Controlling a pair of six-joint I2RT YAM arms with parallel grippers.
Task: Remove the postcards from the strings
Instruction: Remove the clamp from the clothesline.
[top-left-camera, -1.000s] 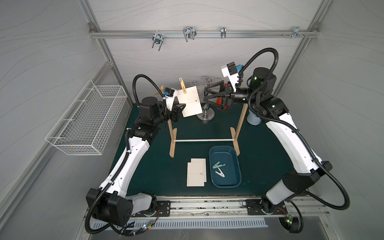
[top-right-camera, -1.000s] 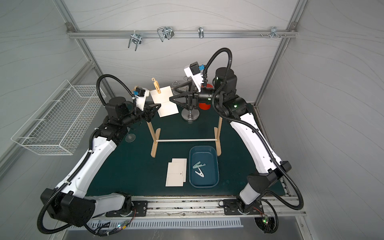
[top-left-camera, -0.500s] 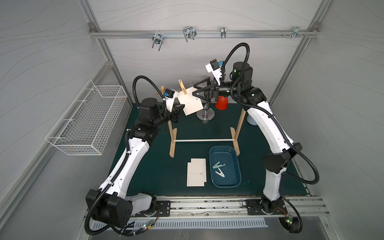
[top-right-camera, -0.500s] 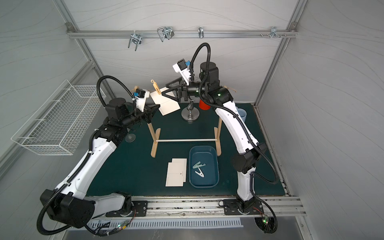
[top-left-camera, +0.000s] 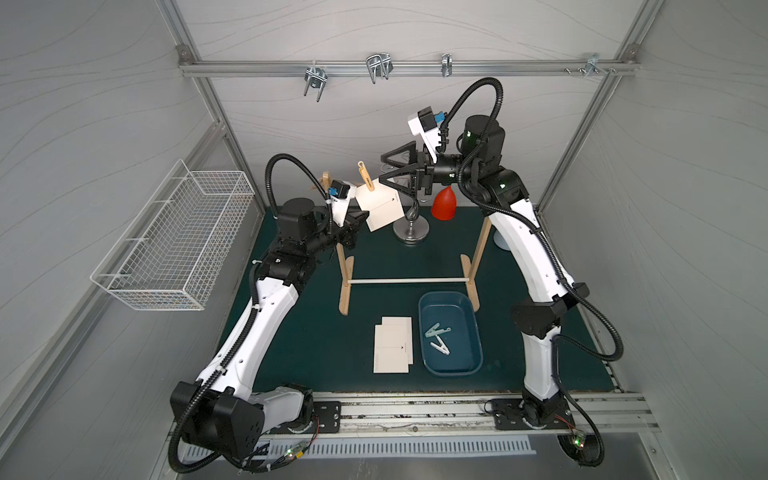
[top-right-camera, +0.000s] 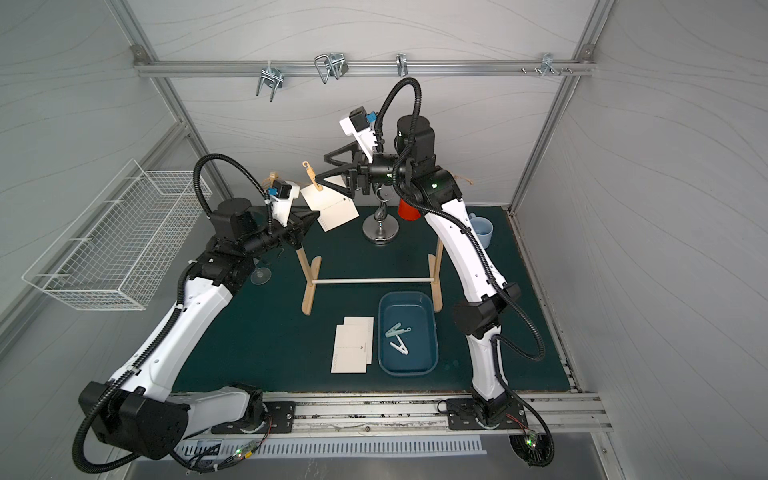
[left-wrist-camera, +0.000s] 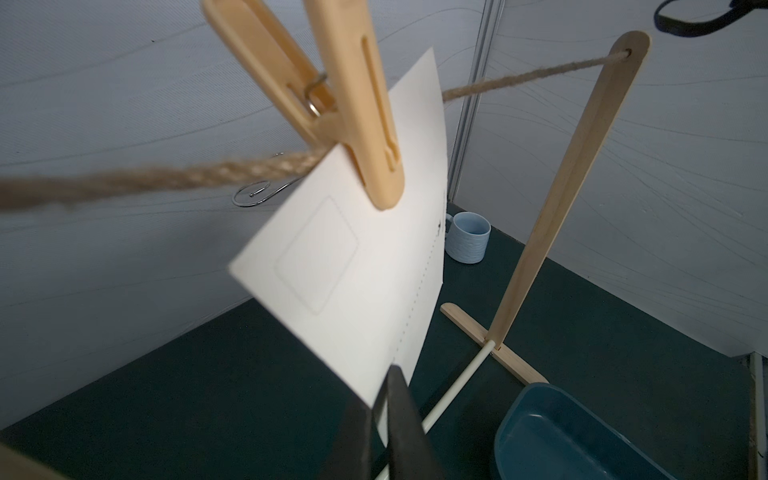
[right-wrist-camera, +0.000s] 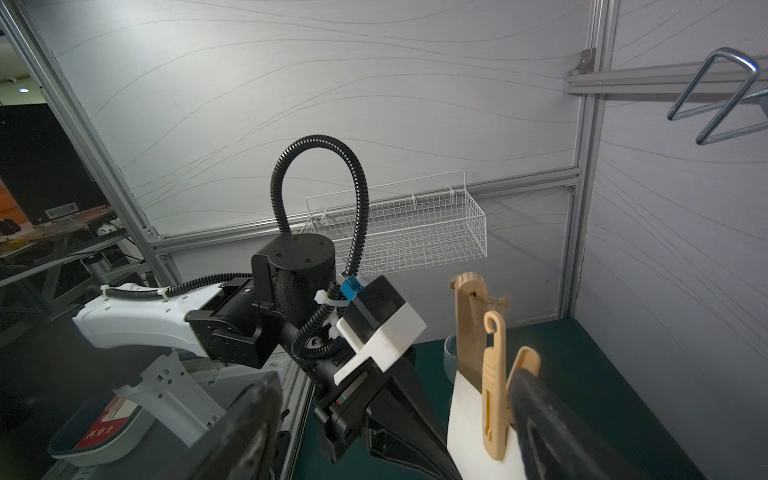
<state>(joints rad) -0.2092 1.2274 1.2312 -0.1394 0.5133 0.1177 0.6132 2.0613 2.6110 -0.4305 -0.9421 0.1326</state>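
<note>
The postcard (top-left-camera: 369, 187) is clamped to the string by the tan clothespin, so my left gripper should hold the postcard's corner still while my right gripper presses the clothespin's upper ends (top-left-camera: 363, 168) together.
One postcard (top-left-camera: 380, 208) (top-right-camera: 330, 208) hangs tilted from the string (left-wrist-camera: 166, 178), held by a tan clothespin (top-left-camera: 365, 176) (left-wrist-camera: 357, 104). My left gripper (top-left-camera: 366, 215) (left-wrist-camera: 384, 386) is shut on the card's lower corner. My right gripper (top-left-camera: 381, 170) (right-wrist-camera: 392, 378) is open at the clothespin (right-wrist-camera: 494, 395), which stands just inside one finger (right-wrist-camera: 540, 415); I cannot tell whether they touch. Two more postcards (top-left-camera: 392, 345) (top-right-camera: 353, 343) lie stacked on the green mat.
A blue tray (top-left-camera: 446, 294) beside the stacked cards holds two pale clothespins (top-left-camera: 436, 331). Wooden posts (top-left-camera: 482, 245) and a white crossbar (top-left-camera: 407, 281) carry the string. Behind stand a metal stand (top-left-camera: 411, 232), a red cone (top-left-camera: 444, 205) and a blue mug (top-right-camera: 482, 232). A wire basket (top-left-camera: 174, 237) hangs on the left wall.
My right arm has swung left to the clothespin, its jaws widening. My left gripper has closed on the card's lower corner.
</note>
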